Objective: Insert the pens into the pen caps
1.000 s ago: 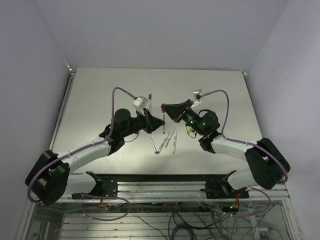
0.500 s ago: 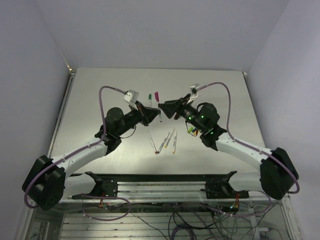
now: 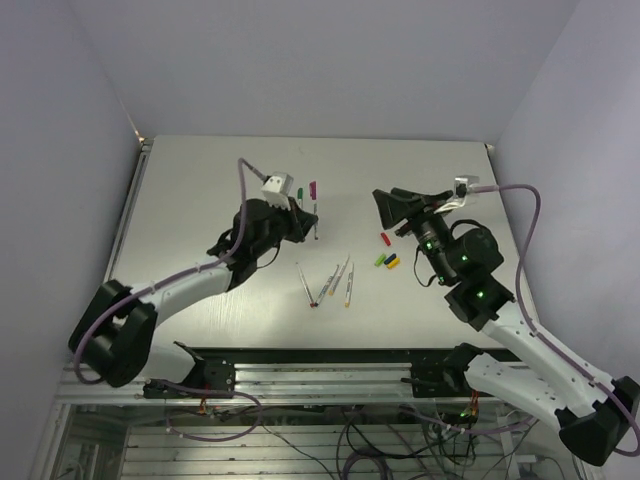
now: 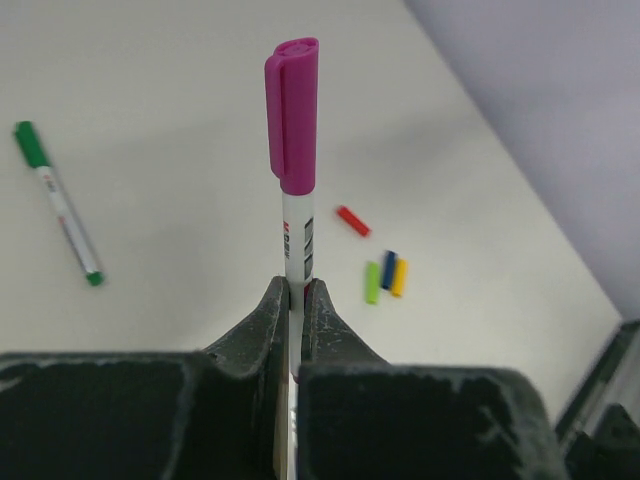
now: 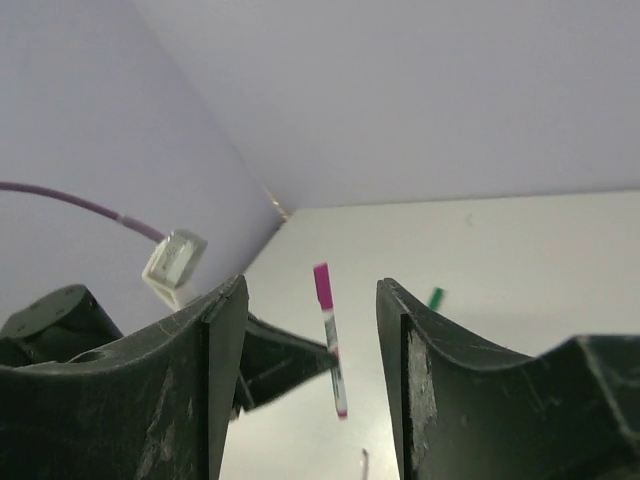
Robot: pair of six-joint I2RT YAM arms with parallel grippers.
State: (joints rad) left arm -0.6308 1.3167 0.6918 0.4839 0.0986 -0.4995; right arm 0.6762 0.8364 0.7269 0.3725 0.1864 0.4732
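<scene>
The magenta cap is straight on its pen, so my left gripper should keep going toward the pen with the green cap and let go beside it.
My left gripper is shut on a whitish pen that stands up from its jaws, above the table's middle. A magenta cap sits on that pen's top end. To the right my right gripper is open and holds nothing; through its fingers the capped pen shows at a distance. Four uncapped pens lie side by side on the table. Loose red, green and yellow caps lie below the right gripper, with a blue cap between the last two.
A pen with a green cap lies flat behind the left gripper. The table's metal rail runs along the near edge. A wall corner stands at the table's far left.
The right gripper has opened and drawn back to the right, away from the left gripper. The magenta cap stays on the pen held by the left gripper.
</scene>
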